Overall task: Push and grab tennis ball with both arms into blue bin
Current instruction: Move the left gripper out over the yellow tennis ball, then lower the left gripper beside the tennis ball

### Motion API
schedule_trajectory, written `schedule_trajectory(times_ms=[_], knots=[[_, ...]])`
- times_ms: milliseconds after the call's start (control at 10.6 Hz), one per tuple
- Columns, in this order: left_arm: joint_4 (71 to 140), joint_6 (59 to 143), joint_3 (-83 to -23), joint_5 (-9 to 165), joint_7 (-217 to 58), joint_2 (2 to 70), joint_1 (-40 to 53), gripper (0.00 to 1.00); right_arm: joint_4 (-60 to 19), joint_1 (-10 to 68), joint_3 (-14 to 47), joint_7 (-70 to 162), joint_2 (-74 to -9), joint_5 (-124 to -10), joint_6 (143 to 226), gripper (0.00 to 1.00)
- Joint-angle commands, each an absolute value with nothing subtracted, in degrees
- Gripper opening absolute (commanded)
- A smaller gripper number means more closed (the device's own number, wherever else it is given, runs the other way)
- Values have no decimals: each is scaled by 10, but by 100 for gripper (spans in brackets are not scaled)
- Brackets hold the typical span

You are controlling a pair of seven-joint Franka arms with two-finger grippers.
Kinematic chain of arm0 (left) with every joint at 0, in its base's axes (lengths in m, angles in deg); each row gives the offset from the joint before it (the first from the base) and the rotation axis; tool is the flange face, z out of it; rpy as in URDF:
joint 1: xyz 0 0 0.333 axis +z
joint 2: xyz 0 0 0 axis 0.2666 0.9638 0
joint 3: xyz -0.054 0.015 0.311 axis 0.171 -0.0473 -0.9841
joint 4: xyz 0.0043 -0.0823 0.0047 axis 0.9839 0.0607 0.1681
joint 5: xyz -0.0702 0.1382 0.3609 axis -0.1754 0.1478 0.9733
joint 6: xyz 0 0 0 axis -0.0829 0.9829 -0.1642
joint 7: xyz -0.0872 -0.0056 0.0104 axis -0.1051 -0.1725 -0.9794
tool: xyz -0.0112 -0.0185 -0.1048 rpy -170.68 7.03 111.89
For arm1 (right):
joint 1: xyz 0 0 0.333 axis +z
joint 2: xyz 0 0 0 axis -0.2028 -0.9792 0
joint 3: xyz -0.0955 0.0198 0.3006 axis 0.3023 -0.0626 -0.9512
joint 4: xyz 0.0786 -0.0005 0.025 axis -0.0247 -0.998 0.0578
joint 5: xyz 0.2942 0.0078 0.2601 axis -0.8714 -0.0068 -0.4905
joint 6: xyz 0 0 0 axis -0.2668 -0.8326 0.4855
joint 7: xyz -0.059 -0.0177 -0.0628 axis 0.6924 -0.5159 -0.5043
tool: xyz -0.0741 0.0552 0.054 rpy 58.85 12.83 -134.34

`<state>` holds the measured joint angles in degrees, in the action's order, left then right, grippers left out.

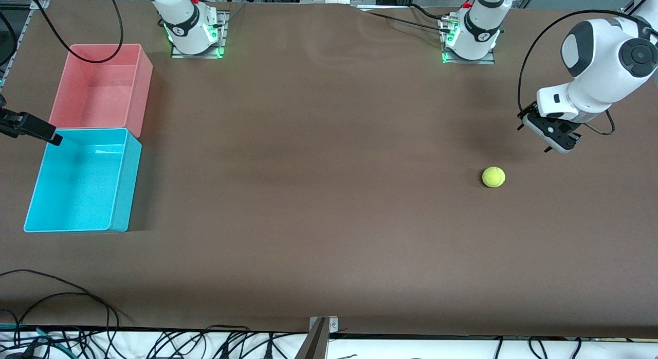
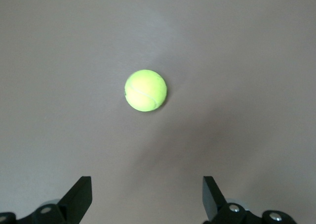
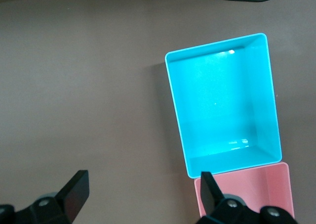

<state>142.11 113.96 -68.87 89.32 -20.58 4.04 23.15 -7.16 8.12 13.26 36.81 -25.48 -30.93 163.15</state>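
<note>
The round tennis ball (image 1: 493, 177) should keep rolling by itself when I push it with my left gripper, because clear flat table (image 1: 321, 183) stretches toward the blue bin.
The tennis ball (image 1: 493, 177) is small and yellow-green and lies on the brown table toward the left arm's end. My left gripper (image 1: 535, 138) hangs above the table close to the ball, on the side toward the robot bases. In the left wrist view the ball (image 2: 145, 90) lies ahead of the left gripper (image 2: 146, 183), which is open and empty. The blue bin (image 1: 119, 179) stands empty at the right arm's end. My right gripper (image 1: 36, 130) hovers by the bins' outer edge. In the right wrist view it (image 3: 143, 178) is open and empty beside the blue bin (image 3: 266, 85).
A pink bin (image 1: 139, 86) of the same size touches the blue bin on the side toward the robot bases; it also shows in the right wrist view (image 3: 247, 189). Black cables (image 1: 77, 302) lie along the table's front edge. Wide bare table separates ball and bins.
</note>
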Motion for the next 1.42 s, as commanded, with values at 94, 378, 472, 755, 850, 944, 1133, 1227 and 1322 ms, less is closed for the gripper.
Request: schedule_trajectory(times_ms=[94, 378, 472, 755, 850, 944, 1133, 1227, 1322], knots=[[1449, 1149, -686, 899, 4, 40, 250, 96, -67, 78, 129, 364, -253, -310, 1624, 100], [1452, 1150, -686, 898, 108, 53, 250, 86, -67, 78, 129, 363, -253, -311, 1624, 100], [1450, 1155, -686, 899, 127, 56, 253, 64, -67, 78, 130, 363, -254, -311, 1624, 100], [1443, 1169, -687, 905, 212, 64, 254, 12, -67, 77, 130, 364, -254, -311, 1624, 100], [1441, 1170, -688, 905, 226, 75, 256, 10, -67, 77, 130, 364, -254, -311, 1624, 100], [1441, 1185, -689, 906, 228, 86, 256, 8, -67, 77, 130, 363, -254, -311, 1624, 100], [1440, 1215, -691, 905, 256, 123, 275, 0, -67, 78, 130, 363, -254, -311, 1624, 100], [1440, 1232, -692, 905, 256, 137, 279, 0, -67, 78, 130, 363, -254, -311, 1624, 100], [1440, 1242, -697, 904, 256, 150, 278, 0, -67, 77, 130, 363, -254, -311, 1624, 100]])
